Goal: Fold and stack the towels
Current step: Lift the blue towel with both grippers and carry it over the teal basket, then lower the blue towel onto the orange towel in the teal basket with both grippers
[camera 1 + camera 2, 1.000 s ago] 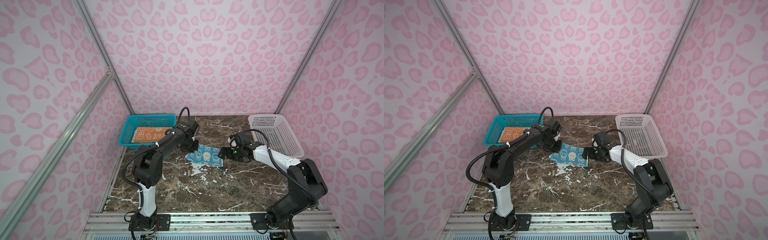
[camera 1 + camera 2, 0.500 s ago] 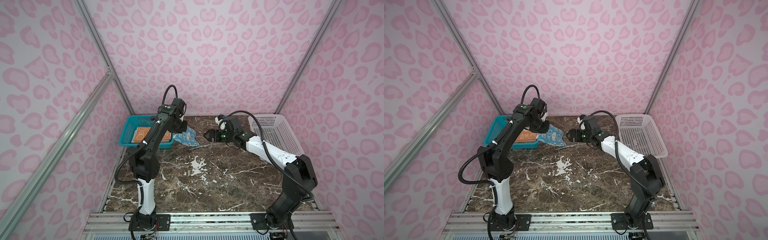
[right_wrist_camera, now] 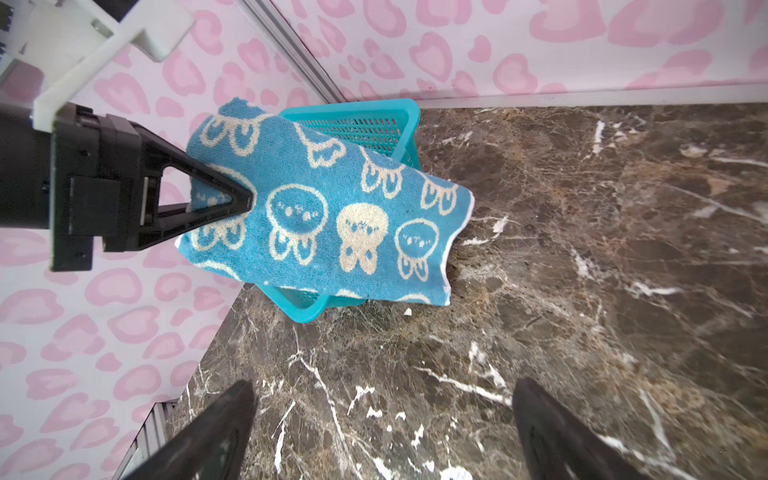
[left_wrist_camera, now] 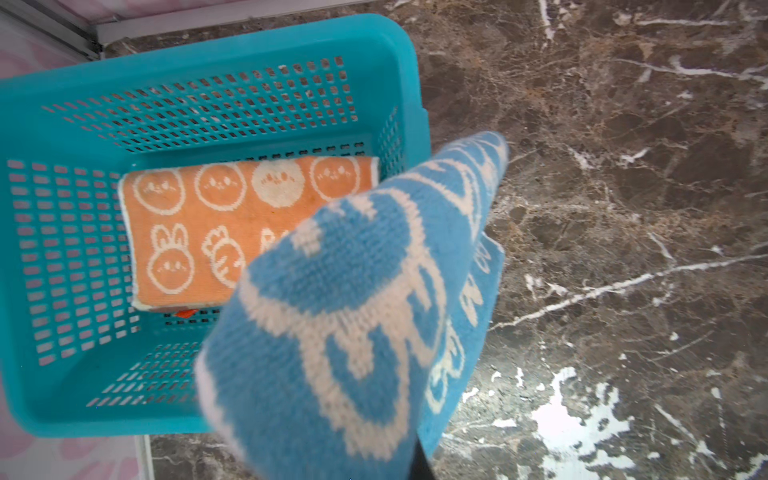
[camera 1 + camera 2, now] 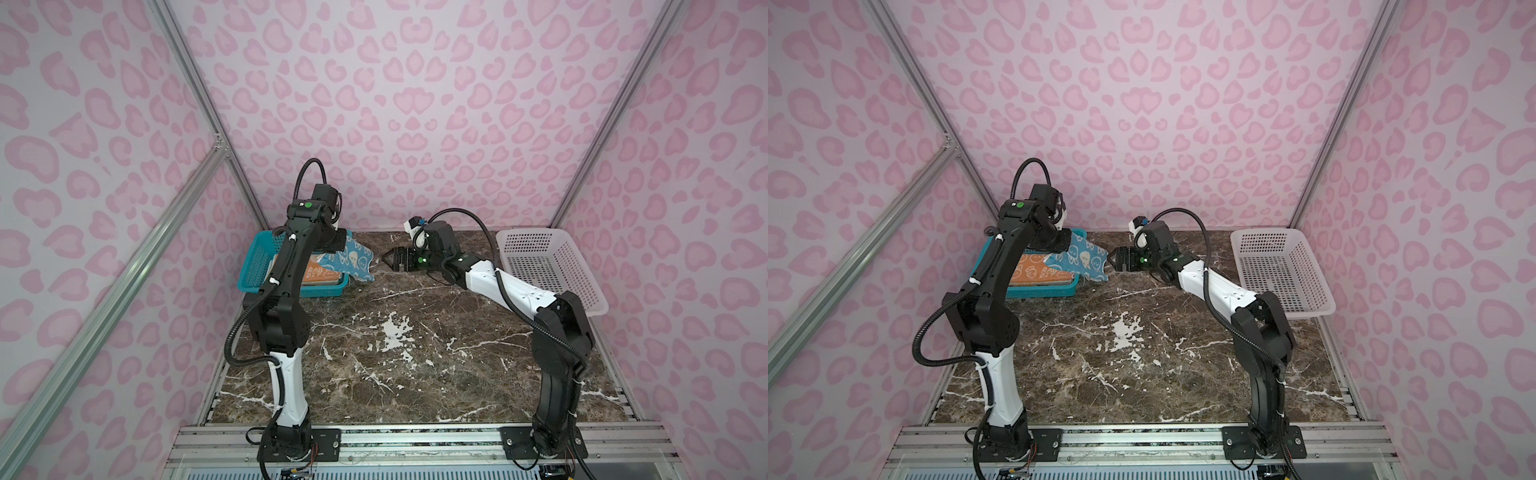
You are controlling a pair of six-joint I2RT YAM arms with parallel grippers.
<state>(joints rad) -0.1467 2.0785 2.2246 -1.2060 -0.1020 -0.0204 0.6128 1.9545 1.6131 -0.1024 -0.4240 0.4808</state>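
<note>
The blue towel's loose end (image 5: 1096,264) is hanging out beyond the teal basket's rim. I should keep my left gripper moving across the orange towel (image 5: 1035,270) until that end comes inside.
A blue towel (image 5: 354,259) with cream rabbit faces hangs in the air, draped half over the right rim of the teal basket (image 5: 257,258). My left gripper (image 5: 337,245) is shut on its upper edge, and the right wrist view shows the black fingertips (image 3: 243,202) pinching the blue towel (image 3: 332,208). The cloth covers the lower middle of the left wrist view (image 4: 345,311) and hides the jaws there. A folded orange towel (image 4: 232,220) with rabbit faces lies flat inside the teal basket (image 4: 249,41). My right gripper (image 5: 388,262) hovers open just right of the hanging towel, with nothing between its fingers (image 3: 232,415).
A white perforated basket (image 5: 552,266) stands at the back right against the wall. The teal basket (image 5: 1034,293) sits in the back left corner. Dark marble tabletop (image 5: 395,353) spreads in front of both arms. Pink patterned walls close in on three sides.
My left gripper has lifted the blue towel off the middle of the table and carried it back-left over the teal basket. My right gripper rose and followed it, staying open.
</note>
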